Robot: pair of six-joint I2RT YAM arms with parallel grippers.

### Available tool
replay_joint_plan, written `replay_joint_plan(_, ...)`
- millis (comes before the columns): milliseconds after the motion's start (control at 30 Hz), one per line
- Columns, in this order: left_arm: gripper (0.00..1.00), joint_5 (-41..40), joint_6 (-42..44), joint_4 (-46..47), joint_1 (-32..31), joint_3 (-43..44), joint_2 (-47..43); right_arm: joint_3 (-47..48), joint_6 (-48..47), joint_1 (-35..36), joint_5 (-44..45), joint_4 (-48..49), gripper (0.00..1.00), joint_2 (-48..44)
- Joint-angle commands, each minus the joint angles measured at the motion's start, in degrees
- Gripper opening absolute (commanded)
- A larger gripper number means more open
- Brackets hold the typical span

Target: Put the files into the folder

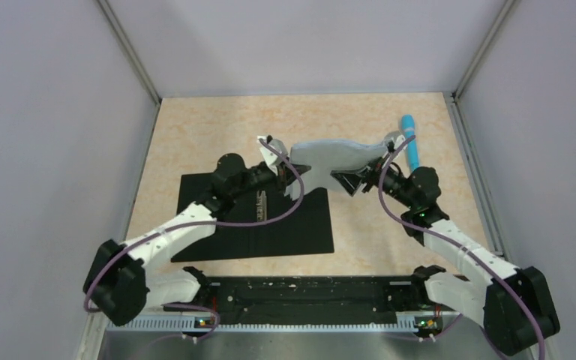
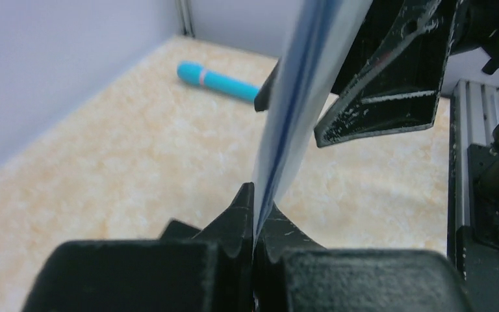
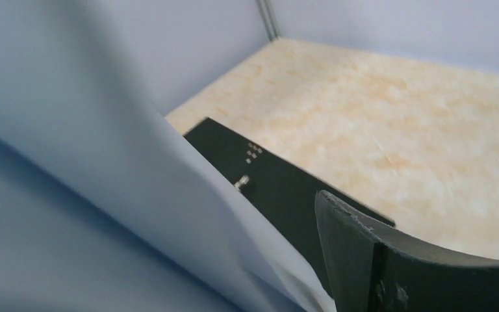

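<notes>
Next, my left gripper turns the files (image 1: 334, 164) flat and lowers their held edge beside the folder's metal clip (image 1: 261, 206), because the files hang upright, away from the clip.
The files (image 1: 337, 156) are white paper hanging in the air between my two grippers, sagging in the middle. My left gripper (image 1: 283, 171) is shut on their left edge. In the left wrist view the files (image 2: 299, 97) run edge-on out of its pinched fingertips (image 2: 240, 214). My right gripper (image 1: 352, 182) stands open around their right part. One dark finger (image 3: 364, 260) shows with a gap beside the files (image 3: 104, 162), and the other finger is hidden behind them. The folder (image 1: 270, 225) lies open and flat, black inside up, below and left of the paper, and the folder (image 3: 279, 188) also shows under the sheet.
A blue pen (image 1: 411, 142) lies at the back right of the table, behind the right gripper, and the pen (image 2: 217, 79) is also in the left wrist view. A black rail (image 1: 307, 296) runs along the near edge between the arm bases. Pale walls enclose the table.
</notes>
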Motion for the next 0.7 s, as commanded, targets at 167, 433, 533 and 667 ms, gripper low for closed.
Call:
replay_joint_plan(167,0.0,11.98,3.26,-27.78,5.66,19.71,-12.37,14.73,0.12,-1.5,-19.44,-6.86,0.75,-9.65)
replay_joint_plan(433,0.0,21.93,-5.22,-27.41,10.76,24.26,-13.96,22.77,3.4,-1.73,-25.15,-6.67,0.43,-9.94)
replay_joint_plan(533,0.0,23.71,-8.5,-22.82,11.1,23.0,-14.65,23.21,6.49,-1.69,-26.77,-3.88,0.32,-8.95)
replay_joint_plan(667,0.0,26.09,-11.73,-19.0,11.29,22.83,-14.49,22.52,8.14,-1.67,-26.62,-2.83,0.24,-8.78)
